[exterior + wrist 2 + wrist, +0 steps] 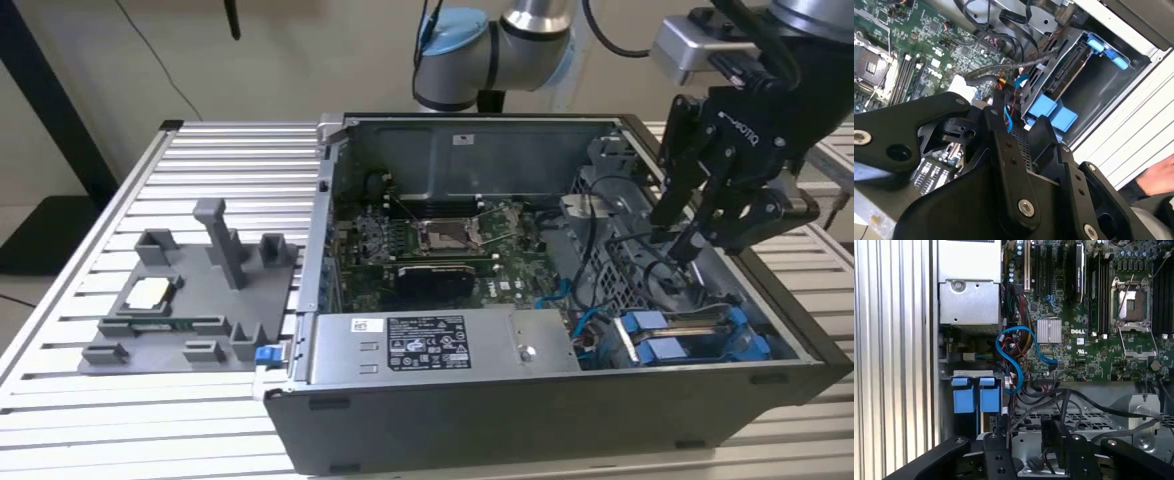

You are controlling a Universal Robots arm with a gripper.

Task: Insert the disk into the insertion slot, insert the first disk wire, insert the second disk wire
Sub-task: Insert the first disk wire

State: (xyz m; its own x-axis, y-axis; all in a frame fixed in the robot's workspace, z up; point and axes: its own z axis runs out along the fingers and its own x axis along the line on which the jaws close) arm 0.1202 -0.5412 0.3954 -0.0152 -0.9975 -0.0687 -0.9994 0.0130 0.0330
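The black disk wire [1064,406] will bend and come along when I bring it to the disk, because slack curves [1042,409] show over the perforated cage.
The open computer case [534,420] lies on a slatted table. At its near corner on the exterior view's right is the insertion slot [747,345], with bright blue rails [1054,112]. The disk [1096,87] lies inside it as a flat grey body in a blue carrier, its connector edge [1066,67] facing the motherboard. My black gripper [683,250] hangs just above the case beside the slot. In both wrist views its fingers [994,125] stand apart, over black cables [1079,400]. A blue wire [1014,335] loops near the blue tabs [976,397].
The grey power-supply box [427,345] fills the case's near side beside the slot. The motherboard [427,240] lies behind it, and a perforated metal cage [1089,422] sits under the gripper. A grey fixture [187,290] stands on the table [134,420]. A person's hand [1159,180] rests outside the case.
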